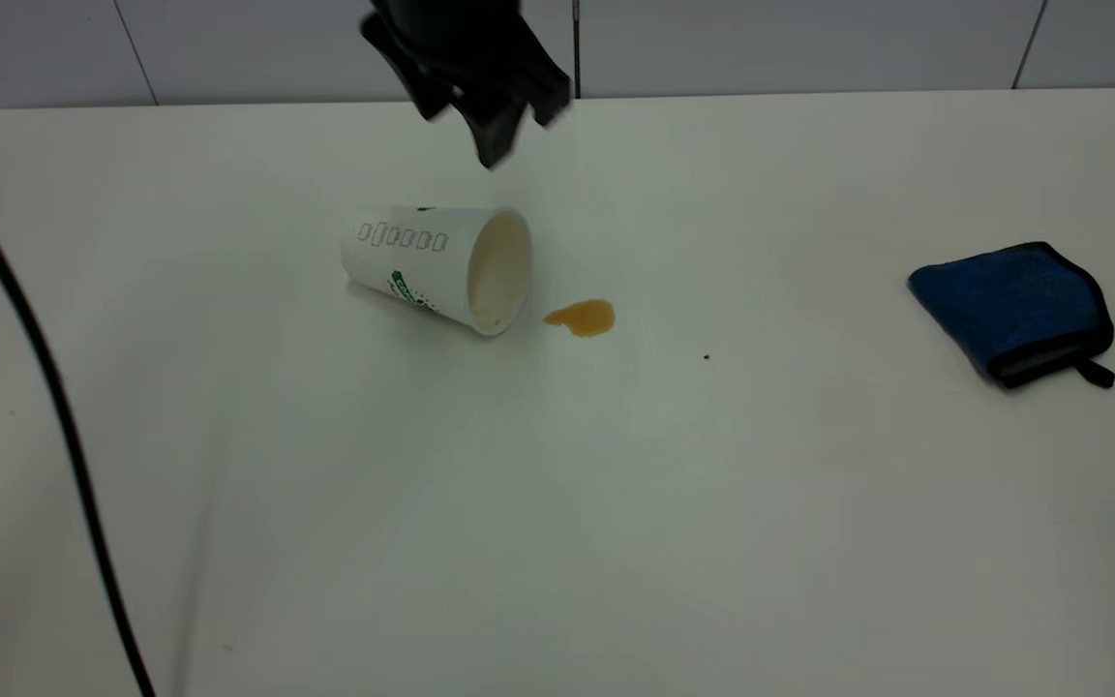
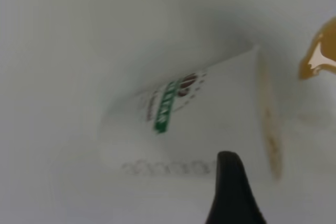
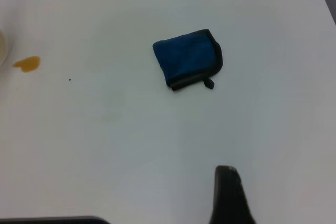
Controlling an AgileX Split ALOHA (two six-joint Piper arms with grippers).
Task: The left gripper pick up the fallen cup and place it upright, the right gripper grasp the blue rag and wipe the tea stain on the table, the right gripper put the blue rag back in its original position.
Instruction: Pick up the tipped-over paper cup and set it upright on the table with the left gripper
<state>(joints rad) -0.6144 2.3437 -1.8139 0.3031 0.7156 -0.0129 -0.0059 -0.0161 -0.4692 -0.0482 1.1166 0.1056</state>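
Observation:
The cup's opening faces the tea stain and my left gripper is behind the cup, so I should move around to the cup's opening and grab the cup by its rim [image 1: 508, 213].
The cup [image 1: 432, 263] lies on its side on the table [image 1: 557, 503], its mouth toward the tea stain [image 1: 582, 317], a small amber blotch just beside the rim. My left gripper [image 1: 485, 116] hangs open and empty just above and behind the cup. In the left wrist view one finger [image 2: 231, 192] shows over the cup [image 2: 210, 124], with the stain [image 2: 320, 59] at the frame's edge. The blue rag [image 1: 1012, 310] lies folded at the far right. My right gripper shows only as one finger [image 3: 228, 198], open, well away from the rag [image 3: 189, 59].
A black cable [image 1: 45, 387] runs across the table's left side. A tiny black speck [image 1: 707, 357] sits right of the stain. The table's back edge meets a grey wall [image 1: 809, 39]. The stain also shows in the right wrist view [image 3: 27, 64].

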